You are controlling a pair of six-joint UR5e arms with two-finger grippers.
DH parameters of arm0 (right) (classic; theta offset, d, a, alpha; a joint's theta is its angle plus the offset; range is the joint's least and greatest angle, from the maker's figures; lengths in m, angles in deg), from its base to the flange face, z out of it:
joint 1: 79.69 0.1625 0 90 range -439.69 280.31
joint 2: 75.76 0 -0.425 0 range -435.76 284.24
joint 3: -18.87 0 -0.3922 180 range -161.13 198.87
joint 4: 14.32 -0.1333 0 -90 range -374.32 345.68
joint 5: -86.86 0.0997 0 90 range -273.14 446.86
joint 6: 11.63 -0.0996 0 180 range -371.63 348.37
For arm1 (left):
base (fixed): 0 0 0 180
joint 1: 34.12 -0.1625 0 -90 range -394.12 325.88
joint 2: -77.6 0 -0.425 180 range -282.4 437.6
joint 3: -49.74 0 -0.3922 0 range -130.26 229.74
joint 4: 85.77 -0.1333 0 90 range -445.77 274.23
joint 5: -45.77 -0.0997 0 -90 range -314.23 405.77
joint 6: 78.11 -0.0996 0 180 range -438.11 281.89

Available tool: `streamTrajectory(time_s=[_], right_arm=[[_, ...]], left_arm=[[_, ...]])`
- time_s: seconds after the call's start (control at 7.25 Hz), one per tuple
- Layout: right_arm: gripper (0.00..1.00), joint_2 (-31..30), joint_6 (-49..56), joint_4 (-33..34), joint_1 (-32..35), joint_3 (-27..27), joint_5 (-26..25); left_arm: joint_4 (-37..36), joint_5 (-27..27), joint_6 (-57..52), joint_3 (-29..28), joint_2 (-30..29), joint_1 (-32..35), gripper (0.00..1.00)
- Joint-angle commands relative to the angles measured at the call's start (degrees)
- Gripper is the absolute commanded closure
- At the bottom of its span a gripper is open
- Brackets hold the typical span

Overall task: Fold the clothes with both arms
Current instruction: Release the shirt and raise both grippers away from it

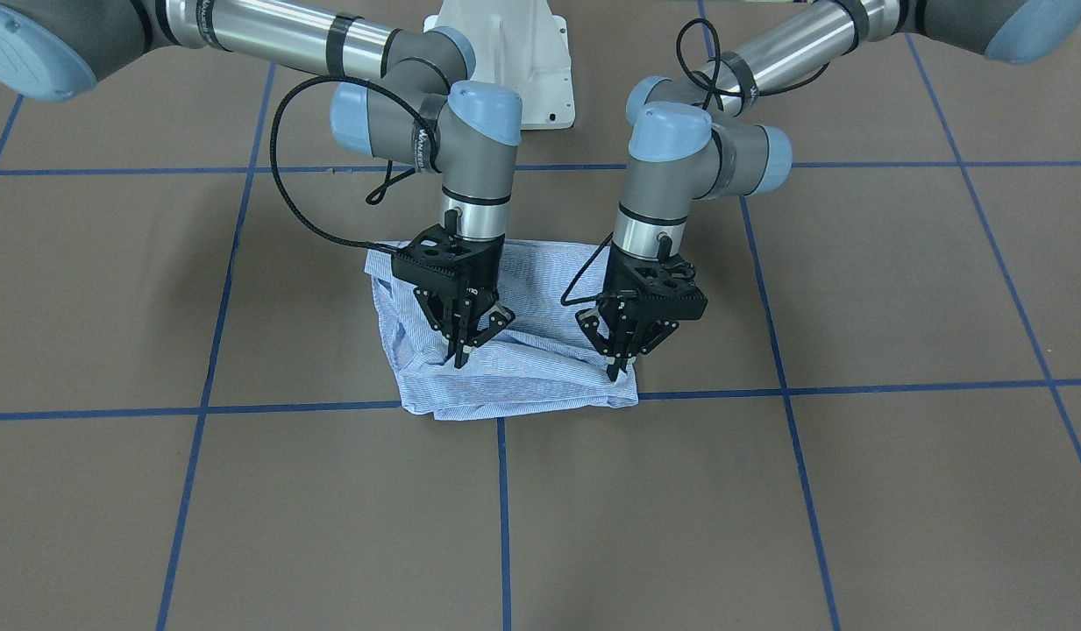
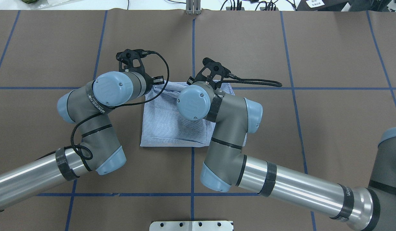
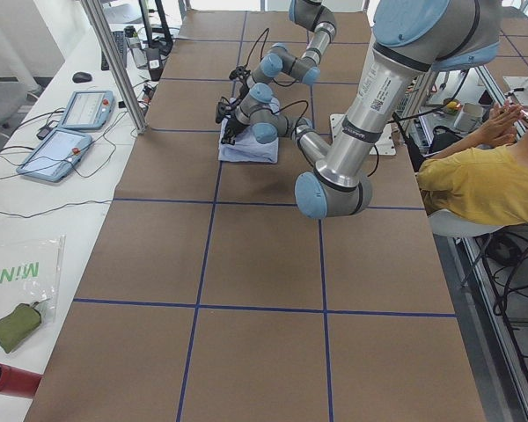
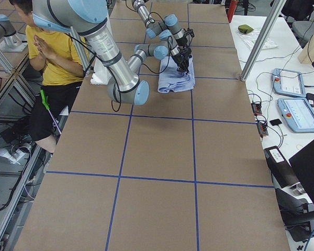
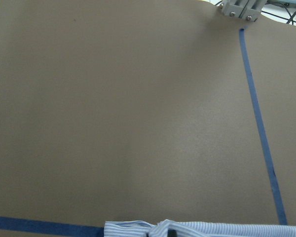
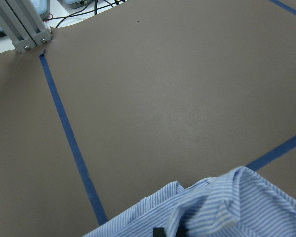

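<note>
The shirt is bunched into a raised fold [image 1: 536, 363] beside my right gripper. My right gripper should open next and let the cloth settle before moving away from it.
The light blue striped shirt [image 1: 522, 368] lies folded into a rough square on the brown table, also seen from above [image 2: 169, 125]. Both arms reach down at a slant onto its edge farthest from the robot. My left gripper [image 1: 622, 366] is shut, pinching a bunch of fabric at the corner on the top view's left. My right gripper [image 1: 461, 353] is shut on a raised fold near the other corner. From overhead the wrists hide both sets of fingers. The shirt's edge [image 5: 212, 228] fills the bottom of the left wrist view, and rumpled shirt cloth [image 6: 227, 207] that of the right wrist view.
Blue tape lines [image 1: 503, 517] grid the brown table cover. The white pedestal base [image 1: 505, 53] stands behind the shirt. A person in a yellow top [image 3: 475, 185] sits beside the robot. Control tablets [image 3: 66, 145] and cables lie on the side bench.
</note>
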Motion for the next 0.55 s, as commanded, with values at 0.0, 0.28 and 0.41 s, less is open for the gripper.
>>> streamTrajectory(time_s=[0.0, 0.28, 0.41], right_arm=[[0.00, 0.8, 3.9, -0.1, 4.4, 1.0, 10.6], [0.00, 1.9, 4.8, -0.1, 4.1, 1.2, 11.2], [0.00, 2.3, 5.3, -0.1, 1.4, 0.8, 10.7]], left_arm=[[2.8, 2.7, -8.5, 0.6, 0.4, 2.4, 0.00], [2.5, 16.7, -18.9, 3.0, 2.6, 8.9, 0.00], [2.5, 20.2, -24.3, 4.3, 4.4, 11.6, 0.00]])
